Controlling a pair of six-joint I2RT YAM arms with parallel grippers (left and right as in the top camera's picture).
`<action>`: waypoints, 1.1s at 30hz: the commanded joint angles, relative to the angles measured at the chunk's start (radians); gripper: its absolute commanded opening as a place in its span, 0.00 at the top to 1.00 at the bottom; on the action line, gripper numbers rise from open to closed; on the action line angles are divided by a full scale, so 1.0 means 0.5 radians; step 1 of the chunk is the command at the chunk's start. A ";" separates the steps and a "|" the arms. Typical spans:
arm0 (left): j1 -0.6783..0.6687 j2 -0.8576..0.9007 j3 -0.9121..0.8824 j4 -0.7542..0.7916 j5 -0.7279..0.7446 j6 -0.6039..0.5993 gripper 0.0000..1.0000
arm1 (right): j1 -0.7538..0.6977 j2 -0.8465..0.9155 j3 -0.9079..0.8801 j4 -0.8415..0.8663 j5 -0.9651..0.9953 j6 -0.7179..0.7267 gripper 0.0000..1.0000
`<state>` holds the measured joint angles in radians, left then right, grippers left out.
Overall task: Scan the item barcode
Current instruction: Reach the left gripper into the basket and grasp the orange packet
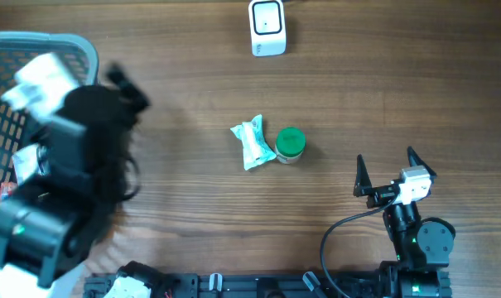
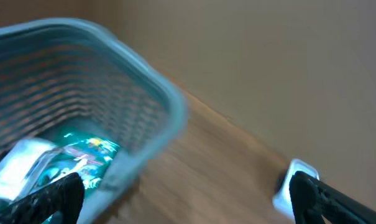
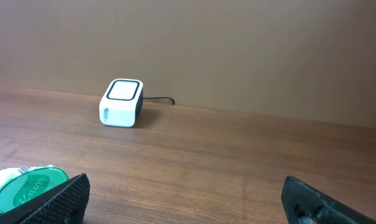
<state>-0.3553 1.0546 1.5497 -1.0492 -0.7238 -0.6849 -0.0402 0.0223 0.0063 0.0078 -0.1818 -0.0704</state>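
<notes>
The robot's left gripper should now reach into the blue basket [image 1: 0, 124] until its fingers are on both sides of the red packet [image 1: 7, 189], which lies uncovered next to the white packet.
The white barcode scanner [image 1: 267, 27] stands at the table's far edge, also the scanner [image 3: 121, 102] in the right wrist view. A white and green packet [image 1: 252, 143] and a green-lidded jar [image 1: 290, 143] lie side by side mid-table, untouched. My left gripper [image 1: 127, 87] is blurred beside the blue basket [image 1: 68, 50], open and empty. In its wrist view the left gripper [image 2: 188, 205] spans the basket's edge and bare wood, with its left finger over the packets in the basket. My right gripper [image 1: 395, 165] rests open near the front right, and the right gripper [image 3: 188, 208] holds nothing.
Several packets [image 2: 82, 152] lie inside the basket, one teal. The scanner's cable [image 3: 160, 99] runs along the back wall. The green lid [image 3: 29, 186] shows just left of my right gripper's left finger.
</notes>
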 commanded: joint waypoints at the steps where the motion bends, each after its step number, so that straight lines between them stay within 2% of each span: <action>1: 0.533 -0.043 0.015 -0.089 -0.069 -0.398 0.00 | 0.003 -0.009 -0.002 0.010 0.011 -0.014 0.00; 4: 0.938 -0.011 0.015 -0.155 0.125 -0.419 0.00 | 0.003 -0.009 -0.002 0.010 0.011 -0.014 0.00; 8: 1.405 0.093 0.015 -0.298 0.389 -0.609 0.00 | 0.003 -0.009 -0.002 0.010 0.011 -0.014 0.00; 12: 1.793 0.307 0.015 -0.349 0.790 -0.576 0.00 | 0.003 -0.009 -0.002 0.010 0.011 -0.014 0.00; 15: 1.890 0.516 0.014 -0.414 0.874 -0.576 0.00 | 0.003 -0.009 -0.002 0.010 0.011 -0.015 0.00; 20: 1.895 0.900 -0.005 -0.521 0.872 -0.615 0.00 | 0.003 -0.009 -0.002 0.010 0.011 -0.014 0.00; 23: 1.895 0.981 -0.108 -0.478 0.869 -0.697 0.00 | 0.003 -0.009 -0.002 0.010 0.011 -0.015 0.00; 25: 1.900 0.986 -0.217 -0.405 0.769 -0.700 0.00 | 0.003 -0.009 -0.002 0.010 0.011 -0.015 0.00; 28: 1.971 0.986 -0.323 -0.382 0.600 -0.847 0.00 | 0.003 -0.009 -0.002 0.010 0.011 -0.014 0.00; 33: 2.084 0.986 -0.568 -0.220 0.305 -0.844 0.00 | 0.003 -0.009 -0.002 0.010 0.011 -0.015 0.00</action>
<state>0.6590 1.5448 1.3361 -1.1862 -0.4442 -1.0767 -0.0402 0.0223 0.0063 0.0078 -0.1818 -0.0704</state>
